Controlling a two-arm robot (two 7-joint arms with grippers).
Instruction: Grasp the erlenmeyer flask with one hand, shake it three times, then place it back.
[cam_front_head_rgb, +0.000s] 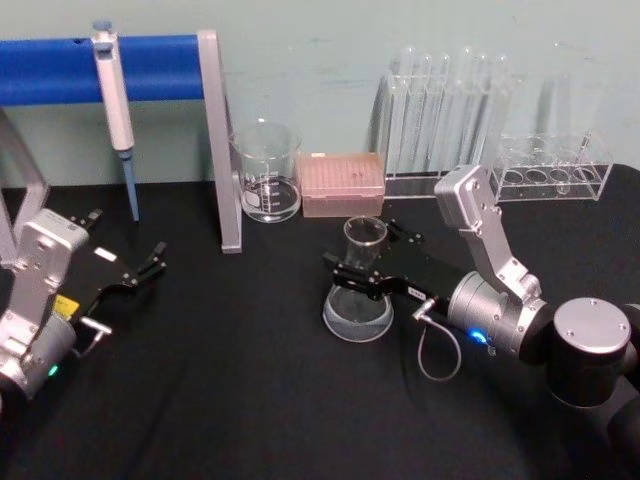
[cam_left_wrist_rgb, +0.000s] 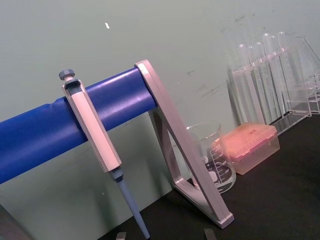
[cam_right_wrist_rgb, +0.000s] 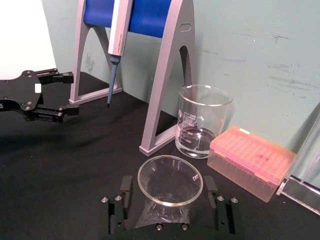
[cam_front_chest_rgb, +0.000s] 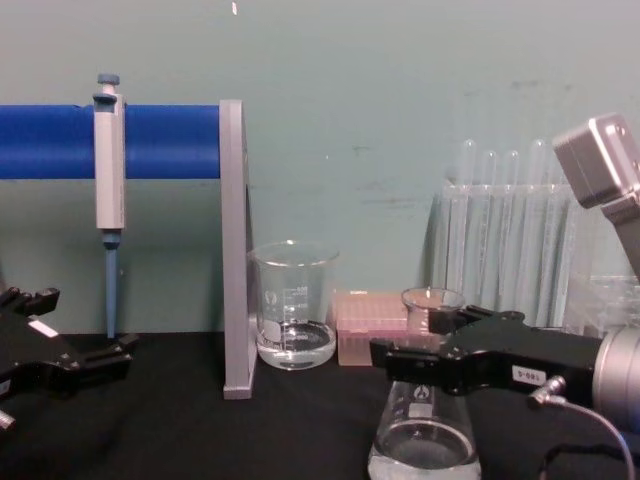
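My gripper will shake the erlenmeyer flask, and the liquid (cam_front_chest_rgb: 425, 458) should stay low in the flask's wide base because its surface sits far below the flask's open rim (cam_front_chest_rgb: 433, 299).
The erlenmeyer flask (cam_front_head_rgb: 358, 300) stands upright on the black table, clear glass with a little liquid in its wide base (cam_front_chest_rgb: 425, 435). My right gripper (cam_front_head_rgb: 362, 248) reaches in from the right at neck height, open. One finger sits on each side of the neck with a gap showing. In the right wrist view the flared rim (cam_right_wrist_rgb: 170, 182) lies between the two fingers (cam_right_wrist_rgb: 125, 186) without touching either. My left gripper (cam_front_head_rgb: 140, 272) rests open at the table's left side, far from the flask, and appears again in the chest view (cam_front_chest_rgb: 85, 325).
Behind the flask stand a glass beaker (cam_front_head_rgb: 268, 172) and a pink tip box (cam_front_head_rgb: 342, 184). A pipette (cam_front_head_rgb: 115, 90) hangs on the blue-barred stand (cam_front_head_rgb: 222, 140) at the back left. Test tube racks (cam_front_head_rgb: 450, 120) line the back right. Bare black table lies in front.
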